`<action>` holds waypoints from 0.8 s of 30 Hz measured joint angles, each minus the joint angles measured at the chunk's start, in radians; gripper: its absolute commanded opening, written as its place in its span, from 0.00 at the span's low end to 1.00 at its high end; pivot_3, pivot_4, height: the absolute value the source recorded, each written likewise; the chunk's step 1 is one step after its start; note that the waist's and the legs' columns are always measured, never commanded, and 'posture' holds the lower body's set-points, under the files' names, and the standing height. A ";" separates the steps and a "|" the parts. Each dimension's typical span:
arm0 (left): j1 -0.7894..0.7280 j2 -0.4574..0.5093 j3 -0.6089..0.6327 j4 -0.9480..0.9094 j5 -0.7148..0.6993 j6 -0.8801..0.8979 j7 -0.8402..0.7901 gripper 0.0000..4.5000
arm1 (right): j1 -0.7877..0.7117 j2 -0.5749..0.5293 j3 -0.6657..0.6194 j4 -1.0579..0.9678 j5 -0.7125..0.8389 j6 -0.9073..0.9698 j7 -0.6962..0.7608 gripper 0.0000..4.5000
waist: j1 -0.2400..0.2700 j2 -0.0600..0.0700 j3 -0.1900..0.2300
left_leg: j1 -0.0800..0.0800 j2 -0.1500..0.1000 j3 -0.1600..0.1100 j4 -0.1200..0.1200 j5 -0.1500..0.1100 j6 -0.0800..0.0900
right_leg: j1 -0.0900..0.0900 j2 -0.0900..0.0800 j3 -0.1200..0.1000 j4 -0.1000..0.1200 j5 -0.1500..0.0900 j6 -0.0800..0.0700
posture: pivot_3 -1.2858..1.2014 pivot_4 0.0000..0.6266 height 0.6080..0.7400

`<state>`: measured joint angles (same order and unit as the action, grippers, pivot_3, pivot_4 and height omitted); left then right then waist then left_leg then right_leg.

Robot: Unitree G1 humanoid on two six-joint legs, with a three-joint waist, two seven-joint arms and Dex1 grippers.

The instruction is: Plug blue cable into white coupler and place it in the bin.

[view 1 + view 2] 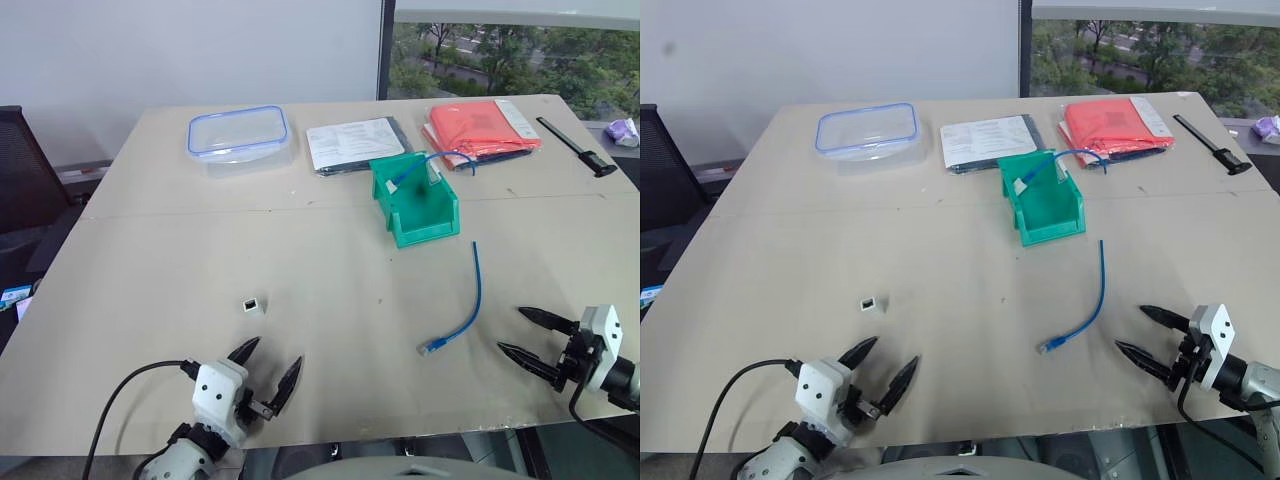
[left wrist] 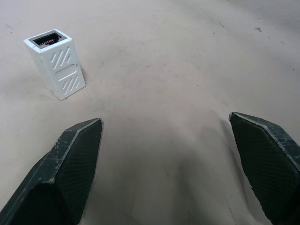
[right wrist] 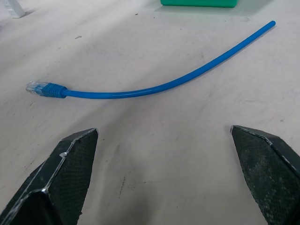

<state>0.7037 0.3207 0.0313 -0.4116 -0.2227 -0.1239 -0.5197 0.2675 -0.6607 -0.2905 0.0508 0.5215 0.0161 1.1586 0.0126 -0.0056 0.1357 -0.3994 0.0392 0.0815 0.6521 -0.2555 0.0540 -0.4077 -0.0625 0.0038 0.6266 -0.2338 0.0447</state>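
The short blue cable rests in one smooth, gentle arc (image 1: pixel 478 296), so its loose end (image 1: pixel 475 246) will poke out stiffly when I raise the plug end.
The blue cable (image 1: pixel 466 310) lies slightly curved on the table right of centre, its clear plug (image 3: pixel 36 87) at the near end. The white coupler (image 1: pixel 253 304) stands upright at the near left, socket hole facing up (image 2: pixel 47 39). The green bin (image 1: pixel 415 205) sits past the cable, and a second blue cable (image 1: pixel 440 160) hangs over its back wall. My left gripper (image 1: pixel 268 372) is open at the near edge, just short of the coupler. My right gripper (image 1: pixel 522 334) is open to the right of the cable's plug end. Neither gripper holds or touches anything.
At the table's far side are a clear container with a blue rim (image 1: pixel 240 137), printed papers (image 1: pixel 355 143), an orange-red packet (image 1: pixel 480 126) and a black tool (image 1: pixel 577 146). A black chair (image 1: pixel 25 190) stands off the table's left edge.
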 measured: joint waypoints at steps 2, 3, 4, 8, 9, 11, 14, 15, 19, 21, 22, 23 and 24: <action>-0.001 0.003 -0.001 -0.001 0.001 -0.003 -0.001 0.99 | 0.001 0.000 0.000 0.002 -0.001 -0.003 0.001 1.00 | 0.000 0.000 0.000 | 0.000 0.000 0.000 0.000 0.000 0.000 | 0.000 0.000 0.000 0.000 0.000 0.000 | 0.52 0.24 1.00; -0.006 0.013 -0.001 -0.005 0.001 0.000 -0.005 0.99 | 0.003 0.000 -0.001 0.011 -0.003 -0.013 0.003 1.00 | 0.000 0.000 0.000 | 0.000 0.000 0.000 0.000 0.000 0.000 | 0.000 0.000 0.000 0.000 0.000 0.000 | 0.52 0.24 1.00; -0.007 0.016 -0.001 -0.005 0.000 0.001 -0.007 0.99 | 0.004 0.000 -0.001 0.014 -0.004 -0.017 0.004 1.00 | 0.001 0.000 0.000 | 0.000 0.000 0.000 0.000 0.000 0.000 | 0.000 0.000 0.000 0.000 0.000 0.000 | 0.52 0.24 1.00; -0.016 0.043 0.000 -0.008 -0.015 0.018 -0.021 0.99 | 0.009 0.001 -0.002 0.035 -0.007 -0.050 0.010 1.00 | 0.002 0.000 0.000 | 0.000 0.000 0.000 0.000 0.000 0.000 | 0.000 0.000 0.000 0.000 0.000 0.000 | 0.52 0.24 1.00; -0.017 0.044 0.000 -0.008 -0.017 0.018 -0.023 0.99 | 0.009 0.001 -0.002 0.037 -0.007 -0.055 0.010 1.00 | 0.002 0.000 0.000 | 0.000 0.000 0.000 0.001 0.000 0.000 | 0.000 0.000 0.000 0.000 0.000 0.000 | 0.52 0.24 1.00; -0.018 0.046 0.000 -0.008 -0.018 0.019 -0.024 0.99 | 0.010 0.001 -0.002 0.039 -0.007 -0.061 0.010 1.00 | 0.002 0.000 0.000 | 0.000 0.000 0.000 0.001 0.000 0.000 | 0.000 0.000 0.000 0.000 0.000 0.000 | 0.52 0.24 1.00; -0.018 0.048 0.000 -0.008 -0.019 0.020 -0.025 0.99 | 0.011 0.000 -0.002 0.044 -0.007 -0.067 0.013 1.00 | 0.002 0.000 0.000 | 0.000 0.000 0.000 0.001 0.000 0.000 | 0.000 0.000 0.000 0.000 0.000 0.000 | 0.52 0.24 1.00; -0.018 0.048 0.000 -0.008 -0.019 0.020 -0.025 0.99 | 0.011 -0.001 -0.002 0.045 -0.007 -0.067 0.013 1.00 | 0.002 0.001 0.000 | 0.000 0.000 0.000 0.001 0.000 0.000 | 0.000 0.000 0.000 0.000 0.000 0.000 | 0.52 0.24 1.00; -0.018 0.050 0.000 -0.009 -0.032 0.023 -0.026 0.99 | 0.015 -0.004 -0.002 0.047 -0.007 -0.074 0.018 1.00 | 0.002 0.001 0.000 | 0.000 0.000 0.000 0.001 0.000 0.000 | 0.000 0.000 0.000 0.000 0.000 0.000 | 0.52 0.24 1.00; -0.018 0.055 0.000 -0.011 -0.035 0.027 -0.026 0.99 | 0.016 -0.007 -0.002 0.048 -0.007 -0.075 0.021 1.00 | 0.002 0.001 0.000 | 0.000 0.000 0.000 0.001 0.000 0.000 | 0.000 0.000 0.000 0.000 0.000 0.000 | 0.52 0.24 1.00; -0.018 0.059 0.000 -0.012 -0.036 0.030 -0.026 0.99 | 0.016 -0.008 -0.002 0.048 -0.008 -0.075 0.021 1.00 | 0.002 0.001 0.000 | 0.000 0.000 0.000 0.001 0.000 0.000 | 0.000 0.000 0.000 0.000 0.000 0.000 | 0.52 0.24 1.00; -0.020 0.067 -0.002 -0.015 -0.037 0.034 -0.031 0.99 | 0.015 -0.012 -0.002 0.049 -0.008 -0.075 0.021 1.00 | 0.002 0.001 0.000 | 0.000 0.000 0.000 0.001 0.000 0.000 | 0.000 0.000 0.000 0.000 0.000 0.000 | 0.52 0.24 1.00; -0.022 0.074 -0.003 -0.020 -0.040 0.042 -0.039 0.99 | 0.013 -0.018 -0.002 0.051 -0.010 -0.075 0.021 1.00 | 0.002 0.001 0.000 | 0.000 0.000 0.000 0.001 0.000 0.000 | 0.000 0.000 0.000 0.000 0.000 0.000 | 0.52 0.24 1.00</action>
<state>0.6815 0.3950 0.0281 -0.4314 -0.2625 -0.0817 -0.5592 0.2806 -0.6785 -0.2929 0.1017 0.5111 -0.0589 1.1795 0.0145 -0.0049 0.1353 -0.3994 0.0389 0.0819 0.6527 -0.2555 0.0541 -0.4074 -0.0627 0.0040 0.6267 -0.2337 0.0445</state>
